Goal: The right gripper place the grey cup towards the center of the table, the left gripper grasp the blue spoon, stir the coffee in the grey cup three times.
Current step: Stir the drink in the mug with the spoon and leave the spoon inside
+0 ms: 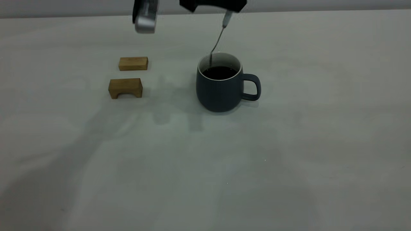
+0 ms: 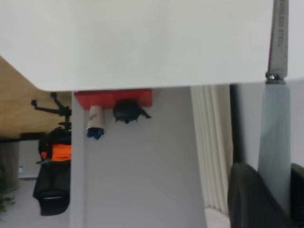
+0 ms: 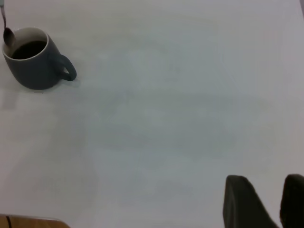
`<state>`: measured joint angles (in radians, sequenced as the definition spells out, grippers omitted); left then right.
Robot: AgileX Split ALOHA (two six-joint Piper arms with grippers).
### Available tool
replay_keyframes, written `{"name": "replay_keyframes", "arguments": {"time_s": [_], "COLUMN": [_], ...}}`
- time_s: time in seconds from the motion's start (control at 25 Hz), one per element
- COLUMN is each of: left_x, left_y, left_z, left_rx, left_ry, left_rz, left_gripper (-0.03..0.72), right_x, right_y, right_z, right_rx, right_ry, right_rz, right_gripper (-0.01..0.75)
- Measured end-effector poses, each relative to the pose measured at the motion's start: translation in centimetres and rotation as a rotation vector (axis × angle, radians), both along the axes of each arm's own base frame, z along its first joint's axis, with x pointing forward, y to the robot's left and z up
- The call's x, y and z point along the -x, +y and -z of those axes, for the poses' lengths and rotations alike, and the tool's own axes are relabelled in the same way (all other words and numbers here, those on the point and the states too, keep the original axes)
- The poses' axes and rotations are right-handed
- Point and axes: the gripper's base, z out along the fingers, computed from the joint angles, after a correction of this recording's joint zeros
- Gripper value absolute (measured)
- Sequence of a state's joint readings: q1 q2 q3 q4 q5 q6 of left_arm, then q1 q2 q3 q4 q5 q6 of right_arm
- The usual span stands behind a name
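My left gripper needs to bring the blue spoon's bowl (image 1: 210, 60) down into the coffee (image 1: 220, 73) before it stirs, because the spoon's bowl is hanging by the grey cup's inside, above the coffee.
The grey cup (image 1: 221, 91) stands upright near the middle of the table (image 1: 289, 144), its handle pointing to the exterior view's right, with dark coffee (image 1: 220, 72) inside. At the top edge of that view my left gripper (image 1: 226, 12) is shut on the blue spoon (image 1: 218, 40). The spoon slants down into the cup by its far left inner wall. I cannot tell whether its bowl touches the coffee. In the left wrist view the pale handle of the spoon (image 2: 275, 123) runs between the left gripper (image 2: 274, 173) fingers. My right gripper (image 3: 265, 179) is mostly shut and holds nothing, far from the cup (image 3: 33, 71).
Two small wooden blocks lie left of the cup, a flat one (image 1: 133, 63) and an arched one (image 1: 125, 88). A silver-grey ribbed arm part (image 1: 145, 21) hangs above them at the top edge. Bare tabletop stretches in front of and right of the cup.
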<state>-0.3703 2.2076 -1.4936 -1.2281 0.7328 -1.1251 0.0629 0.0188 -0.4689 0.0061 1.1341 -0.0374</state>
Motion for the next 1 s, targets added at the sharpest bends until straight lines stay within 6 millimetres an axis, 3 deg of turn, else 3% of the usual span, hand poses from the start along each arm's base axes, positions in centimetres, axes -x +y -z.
{"name": "replay_keyframes", "arguments": {"time_s": [0.32,0.56,0.8,1.0], "left_x": [-1.0,-1.9,-1.4,-1.0], "left_y": [-0.2,-0.4,-1.1,-1.0], "left_z": [4.6,7.2,7.9,8.2], "left_rx": [0.02,0.088,0.225,0.202], "left_ry": [0.065,-0.031,0.04,0.169], "left_rz": [-0.112,-0.152,-0.127,-0.159], "left_gripper": [0.176,0.176,0.176,0.176], "right_x": [0.0,0.0,0.0,0.0], "right_y": [0.0,0.0,0.0,0.0], "right_z": [0.0,0.0,0.0,0.0], "right_rx": [0.0,0.0,0.0,0.0], "right_ry": [0.0,0.0,0.0,0.0], "right_rz": [0.0,0.0,0.0,0.0], "right_gripper": [0.237,0.237,0.237,0.237]}}
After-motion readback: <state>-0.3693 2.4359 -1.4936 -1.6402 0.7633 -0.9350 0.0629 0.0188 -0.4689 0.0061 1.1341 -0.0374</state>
